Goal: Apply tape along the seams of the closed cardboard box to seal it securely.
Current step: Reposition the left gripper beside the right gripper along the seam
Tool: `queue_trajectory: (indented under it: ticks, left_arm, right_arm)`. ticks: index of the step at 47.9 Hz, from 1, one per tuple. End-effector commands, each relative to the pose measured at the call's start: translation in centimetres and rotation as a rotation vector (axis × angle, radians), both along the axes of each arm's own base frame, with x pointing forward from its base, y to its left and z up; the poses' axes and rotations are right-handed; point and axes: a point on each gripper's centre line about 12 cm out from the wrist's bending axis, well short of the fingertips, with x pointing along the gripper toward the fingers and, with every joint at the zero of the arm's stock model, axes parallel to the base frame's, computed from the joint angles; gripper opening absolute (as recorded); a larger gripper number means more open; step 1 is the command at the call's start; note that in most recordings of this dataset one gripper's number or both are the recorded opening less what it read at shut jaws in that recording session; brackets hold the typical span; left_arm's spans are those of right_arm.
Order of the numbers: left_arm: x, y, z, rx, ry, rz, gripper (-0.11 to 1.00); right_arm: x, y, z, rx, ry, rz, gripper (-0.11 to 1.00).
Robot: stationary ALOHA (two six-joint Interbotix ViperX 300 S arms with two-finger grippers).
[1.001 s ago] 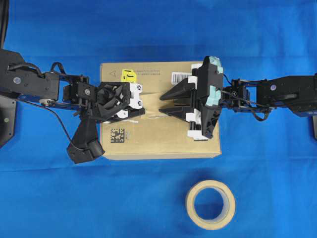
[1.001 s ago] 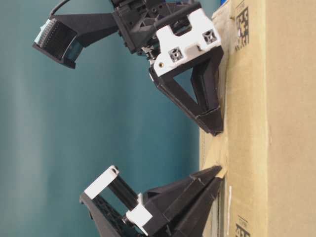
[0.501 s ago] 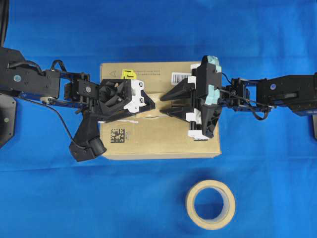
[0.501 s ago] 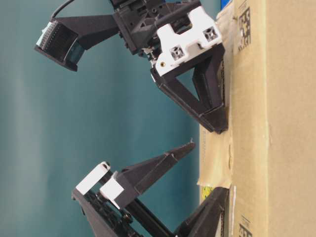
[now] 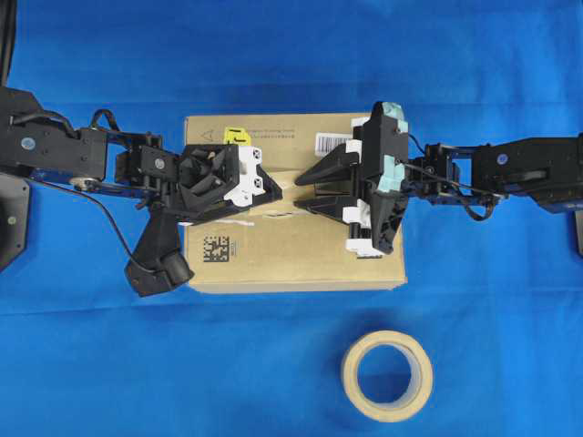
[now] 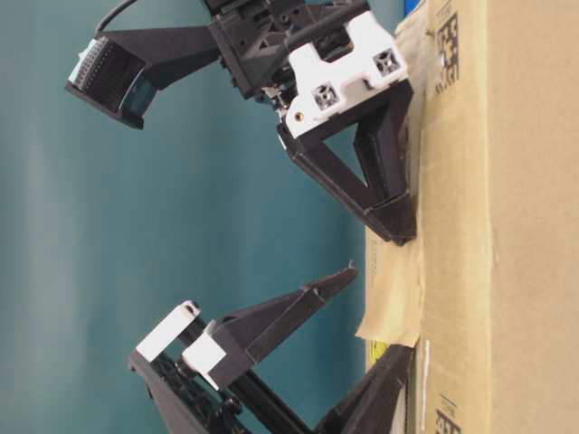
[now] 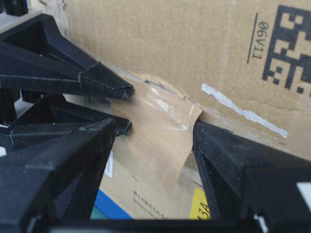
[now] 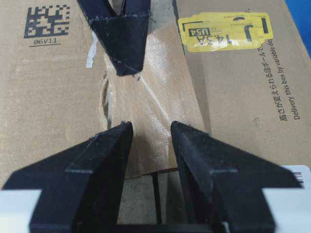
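Observation:
A shiny crease (image 8: 154, 98) sticks up across the tan tape strip (image 8: 180, 92), so I expect the tape strip to go flat and stay stuck over the box's seam when the robot presses it.
The cardboard box (image 5: 301, 259) lies flat on the blue cloth. A short tan tape (image 8: 155, 92) strip lies across the seams (image 8: 156, 194) at the middle of the box top. Its end nearest my left gripper curls up off the cardboard (image 6: 371, 330). My left gripper (image 5: 271, 200) is open and straddles that end of the tape (image 7: 160, 141), one finger raised and the other down on the box. My right gripper (image 5: 297, 192) is open, its fingertips (image 8: 124, 131) resting on the far end of the strip.
A beige tape roll (image 5: 387, 375) lies on the blue cloth in front of the box. The box top carries a yellow sticker (image 5: 237, 137), a white barcode label (image 5: 332, 141) and a black square code (image 5: 216, 248). Pale torn tape remnants (image 7: 243, 112) edge the seam.
My left gripper has gone from shut on the tape's end to open, letting the strip go, and has risen slightly. The right gripper has stayed in place.

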Motion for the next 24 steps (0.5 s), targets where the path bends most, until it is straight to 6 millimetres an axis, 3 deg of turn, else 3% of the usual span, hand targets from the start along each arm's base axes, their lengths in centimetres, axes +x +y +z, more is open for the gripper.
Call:
queue_trajectory:
  ticks: [1,24]
  left_arm:
    - [-0.25,-0.18,0.85,-0.008,-0.021,0.002,0.62]
    - [-0.86,-0.15,1.59,-0.014,0.008,0.006,0.62]
  right_arm:
    - [0.32,-0.14,0.87,0.003,-0.022,-0.005,0.47]
    - [0.31,-0.13,0.82,0.004,-0.014,-0.005,0.47]
